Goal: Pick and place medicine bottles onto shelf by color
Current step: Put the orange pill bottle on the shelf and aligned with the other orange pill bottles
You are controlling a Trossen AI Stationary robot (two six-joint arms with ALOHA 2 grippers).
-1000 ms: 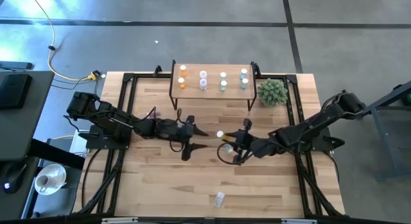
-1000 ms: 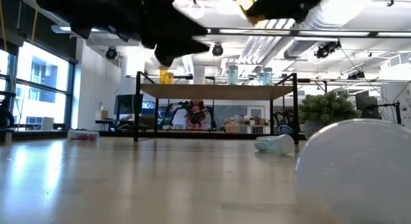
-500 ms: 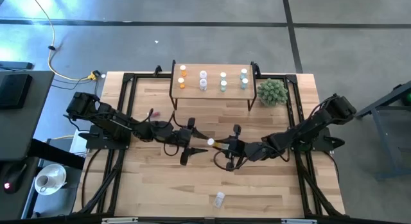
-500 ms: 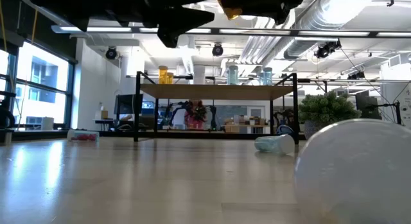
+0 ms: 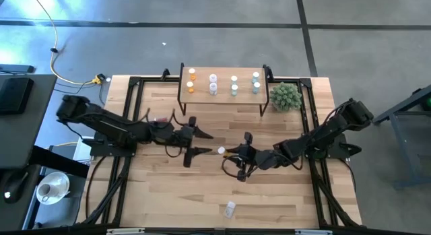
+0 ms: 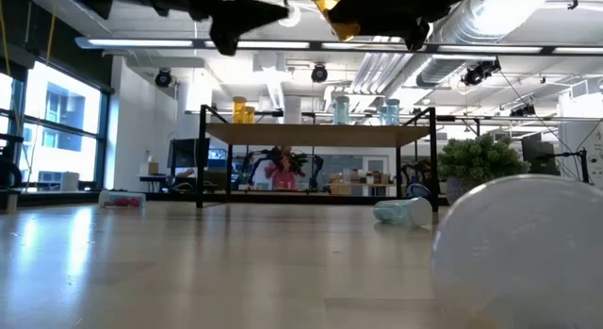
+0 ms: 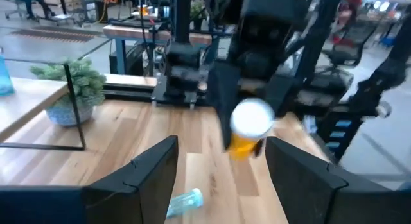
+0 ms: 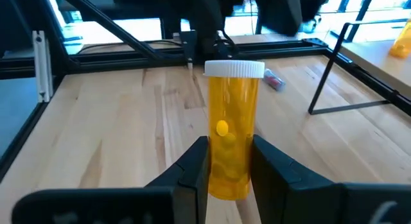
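Observation:
The orange bottle's cap [image 7: 252,117] slants up across my level left gripper. My left gripper should move back, tilt down and grab the end with the cap [image 5: 221,150] in line.
My right gripper [image 5: 229,153] is shut on an orange bottle with a white cap [image 8: 232,128], high above the table's middle; the bottle also shows in the low view [image 6: 332,1]. My left gripper [image 5: 197,144] is open and empty, just to the left of that bottle, whose cap faces it [image 7: 250,118]. The shelf [image 5: 222,99] stands at the table's far side with several bottles upright on it: orange [image 5: 191,80], white [image 5: 213,83], green [image 5: 234,85] and blue [image 5: 256,82]. My right gripper pinches the orange bottle's lower body [image 8: 225,169] between its two fingers [image 8: 196,166]. The fingers come level from the table's right and cross the bottle, which stands up steeply between them. The capped end [image 8: 234,68] sticks up above the fingertips, tilted toward the left gripper. The bottle is lifted clear of the table.
A pink bottle [image 5: 160,118] lies on the table by the left arm. A pale bluish bottle [image 5: 230,209] lies near the front edge; another [image 6: 400,212] shows lying in the low view. The green plant ball [image 5: 285,95] stands right of the shelf.
My right gripper has carried the orange bottle toward the table's left, closer to the left gripper, still clear of the table. My left gripper has risen.

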